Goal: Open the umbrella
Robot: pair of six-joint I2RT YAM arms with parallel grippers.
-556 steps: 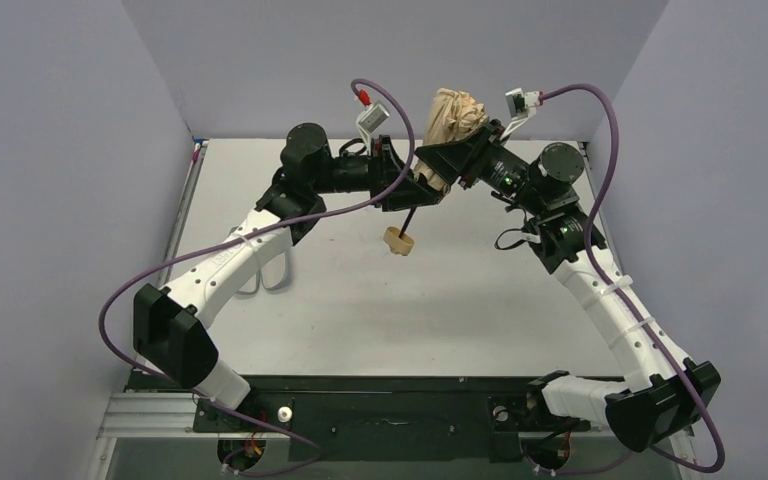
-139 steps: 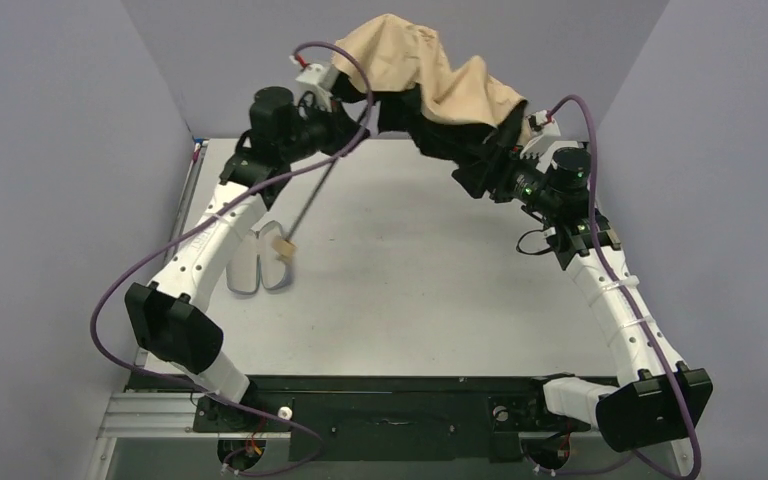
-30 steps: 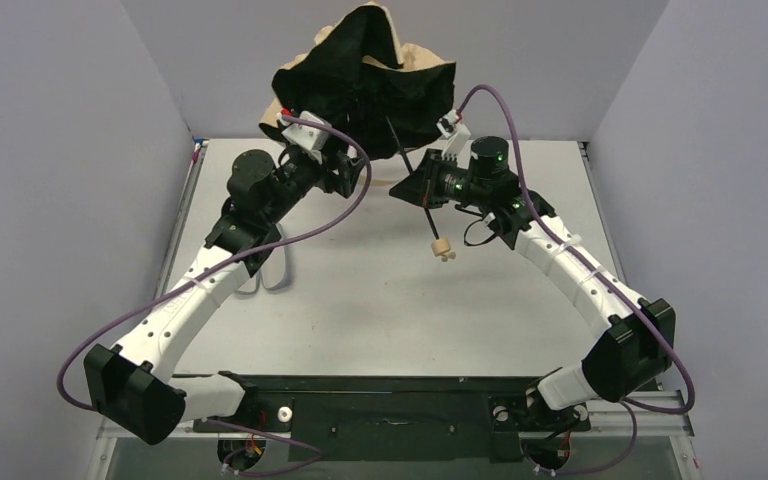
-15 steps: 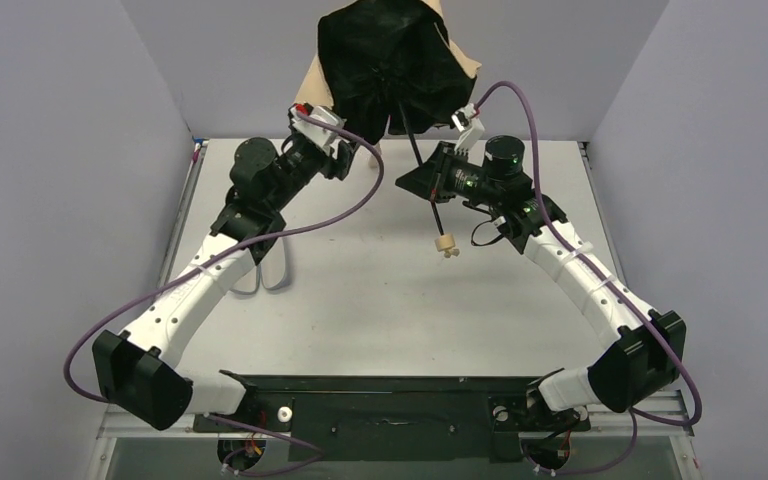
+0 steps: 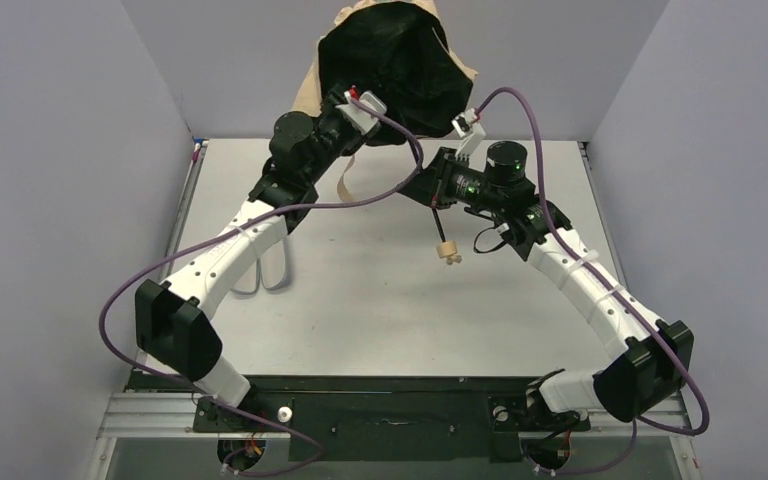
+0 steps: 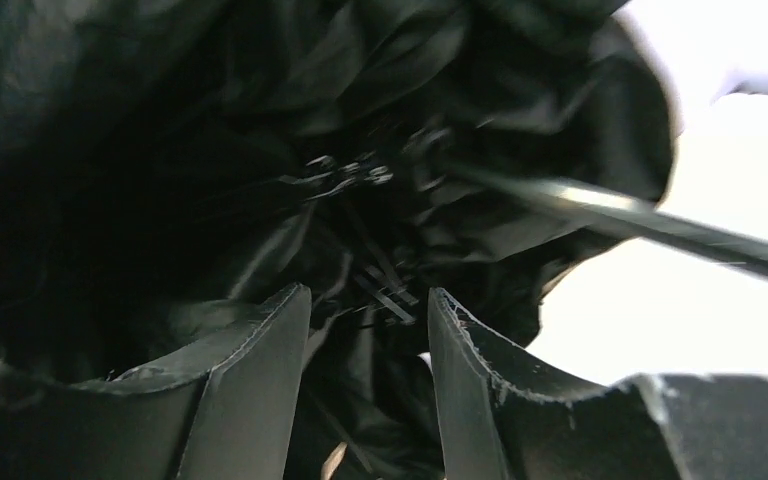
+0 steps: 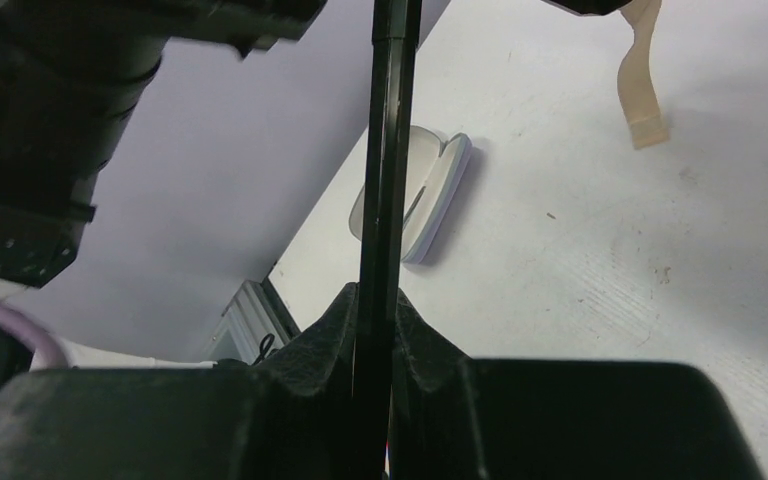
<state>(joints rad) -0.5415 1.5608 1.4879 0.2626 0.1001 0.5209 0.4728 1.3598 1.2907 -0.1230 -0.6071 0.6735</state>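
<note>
The robot's left gripper is pointing at the half-open canopy's fabric (image 5: 390, 70), next to the umbrella's shaft, so the left gripper should push upward along the shaft (image 6: 560, 193) while the robot's right gripper holds it.
The umbrella hangs half open at the top centre, its black inner side (image 5: 390, 60) facing me and its tan outer fabric (image 5: 310, 88) showing at the left edge. Its thin shaft (image 5: 437, 215) runs down to the small tan knob handle (image 5: 448, 254). My right gripper (image 5: 428, 190) is shut on the shaft (image 7: 385, 150), as the right wrist view (image 7: 375, 295) shows. My left gripper (image 5: 370, 128) is raised against the lower left of the canopy. In the left wrist view it is open (image 6: 368, 295), with black fabric and ribs (image 6: 380, 285) just beyond the fingers and the shaft (image 6: 640, 220) crossing at right.
The lavender glasses case (image 5: 265, 270) lies on the white table (image 5: 380, 320) at the left, partly under my left arm; it also shows in the right wrist view (image 7: 420, 195). A tan closing strap (image 5: 344, 182) dangles from the canopy. Grey walls stand close on three sides.
My left gripper has moved up and to the right, in under the canopy's lower left edge. The canopy has spread half open. My right gripper still holds the shaft, and has moved lower.
</note>
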